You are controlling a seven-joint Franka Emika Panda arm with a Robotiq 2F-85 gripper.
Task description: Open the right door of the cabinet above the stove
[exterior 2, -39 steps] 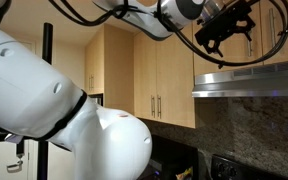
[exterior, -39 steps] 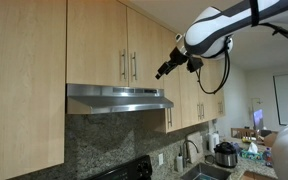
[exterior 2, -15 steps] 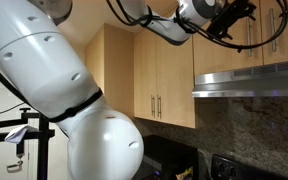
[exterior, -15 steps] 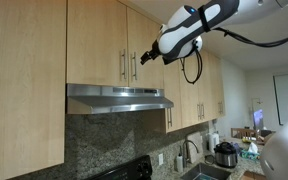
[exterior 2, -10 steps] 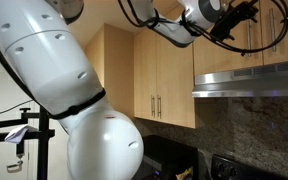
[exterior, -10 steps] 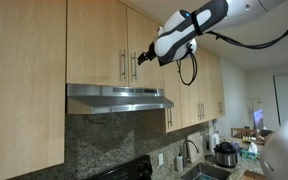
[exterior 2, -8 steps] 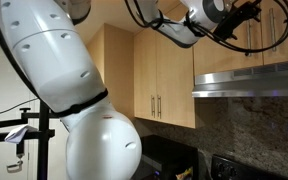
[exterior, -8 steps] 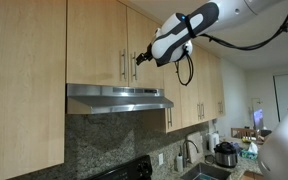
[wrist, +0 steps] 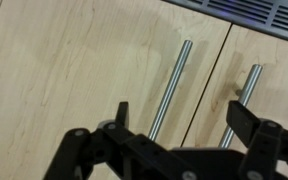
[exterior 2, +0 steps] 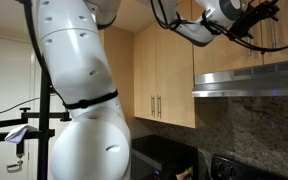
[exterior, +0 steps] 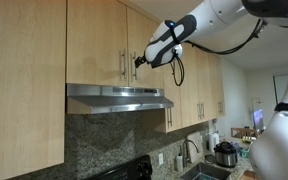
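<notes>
My open fingers have the slim bar handle (wrist: 171, 90) slanting across them, so next I turn my gripper square to the bar (wrist: 164, 110) before closing in to pull the door.
The cabinet (exterior: 104, 40) is a short two-door maple unit above the range hood, and both doors are shut. The right door (exterior: 149, 75) has a slim metal bar handle (exterior: 134, 66) beside the centre seam. My gripper (exterior: 140, 60) is open and empty, just in front of that handle. It also shows in an exterior view (exterior 2: 252, 22). The wrist view stands upside down. There my open fingers (wrist: 184, 125) face both bar handles (wrist: 169, 90) without touching them. The stove (exterior: 127, 170) shows only as a black top edge.
A stainless range hood (exterior: 119, 98) juts out below the cabinet. Taller maple cabinets (exterior: 24, 80) flank it on both sides. A faucet (exterior: 191, 150) and a pot (exterior: 224, 155) stand on the counter. The robot's white body (exterior 2: 84, 100) fills much of an exterior view.
My gripper has moved left and slightly up, from beside the cabinet to right in front of the centre handles. The doors have not moved.
</notes>
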